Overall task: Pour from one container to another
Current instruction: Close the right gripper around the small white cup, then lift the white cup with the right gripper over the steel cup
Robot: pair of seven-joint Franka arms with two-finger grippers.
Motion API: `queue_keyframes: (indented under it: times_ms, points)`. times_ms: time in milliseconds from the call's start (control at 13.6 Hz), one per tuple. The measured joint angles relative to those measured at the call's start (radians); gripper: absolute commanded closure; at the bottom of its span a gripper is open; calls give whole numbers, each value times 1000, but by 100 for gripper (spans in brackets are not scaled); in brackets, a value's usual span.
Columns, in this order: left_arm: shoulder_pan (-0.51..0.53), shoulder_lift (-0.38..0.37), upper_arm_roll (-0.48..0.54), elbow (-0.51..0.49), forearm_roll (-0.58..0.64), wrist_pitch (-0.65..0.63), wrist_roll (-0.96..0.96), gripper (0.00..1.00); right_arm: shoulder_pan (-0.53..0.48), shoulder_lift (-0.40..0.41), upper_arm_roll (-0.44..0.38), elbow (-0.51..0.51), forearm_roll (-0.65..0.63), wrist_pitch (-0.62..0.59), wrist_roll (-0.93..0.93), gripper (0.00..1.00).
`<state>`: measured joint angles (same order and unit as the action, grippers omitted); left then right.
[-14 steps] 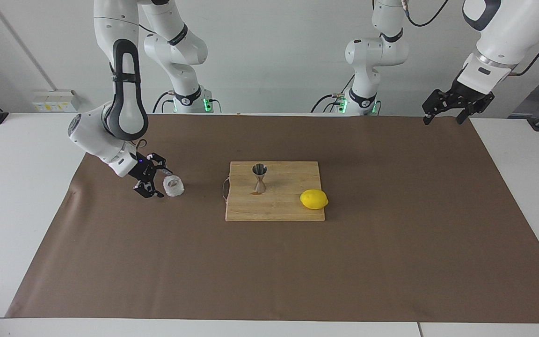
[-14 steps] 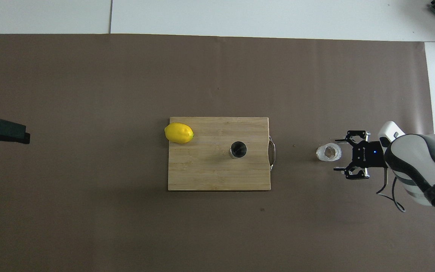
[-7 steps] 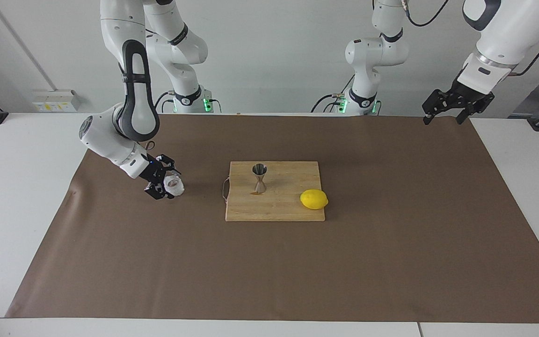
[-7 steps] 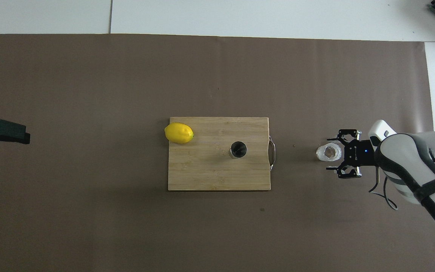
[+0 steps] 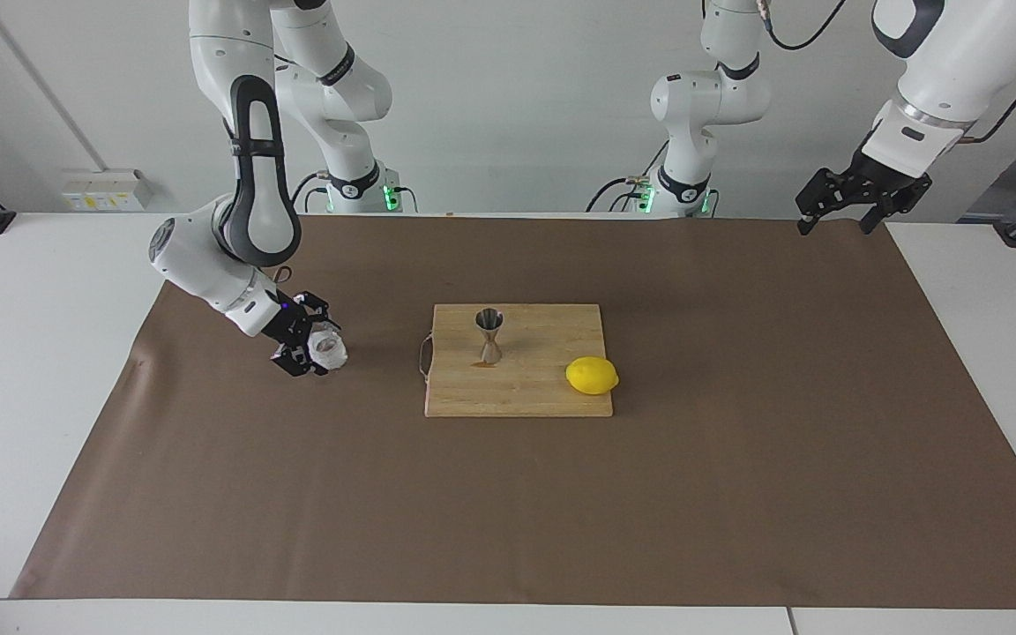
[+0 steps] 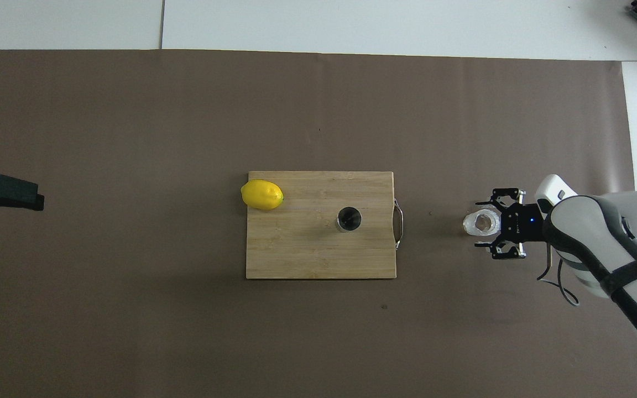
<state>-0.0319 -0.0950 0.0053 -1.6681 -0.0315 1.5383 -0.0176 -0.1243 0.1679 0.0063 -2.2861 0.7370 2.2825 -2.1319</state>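
Note:
The crinkled cup (image 6: pixel 482 222) is wider than the steel hourglass jigger's opening (image 6: pixel 349 218), so I expect some liquid to spill onto the cutting board when I pour.
The small whitish crinkled cup (image 5: pixel 331 352) (image 6: pixel 481 222) stands on the brown mat toward the right arm's end of the table. My right gripper (image 5: pixel 320 346) (image 6: pixel 478 224) is low at the mat, open, with one finger on each side of the cup and close to its walls. The steel hourglass jigger (image 5: pixel 489 335) (image 6: pixel 348 218) stands upright on the wooden cutting board (image 5: pixel 543 392) (image 6: pixel 296 254) in the middle of the mat. My left gripper (image 5: pixel 834 226) (image 6: pixel 3 192) hangs open and empty in the air over the mat's edge at the left arm's end, waiting.
A yellow lemon (image 5: pixel 592 376) (image 6: pixel 262 194) lies at the board's corner toward the left arm's end. The board has a metal handle (image 6: pixel 400 223) on the side facing the cup. The brown mat (image 5: pixel 737 459) covers most of the white table.
My right gripper has slid toward the cup until its fingers stand around it. The cup, the jigger and the left arm have not moved.

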Motion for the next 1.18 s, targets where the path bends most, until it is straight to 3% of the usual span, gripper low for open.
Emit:
queue_keyframes:
  times_ms: [295, 885, 1180]
  points:
    - [0, 0, 0, 0, 0, 0, 0, 0, 0, 0, 0, 1, 0, 1, -1, 100]
    - [0, 0, 0, 0, 0, 0, 0, 0, 3, -3, 15, 17, 3, 2, 7, 100]
    - [0, 0, 0, 0, 0, 0, 0, 0, 76, -33, 31, 54, 3, 6, 136, 100]
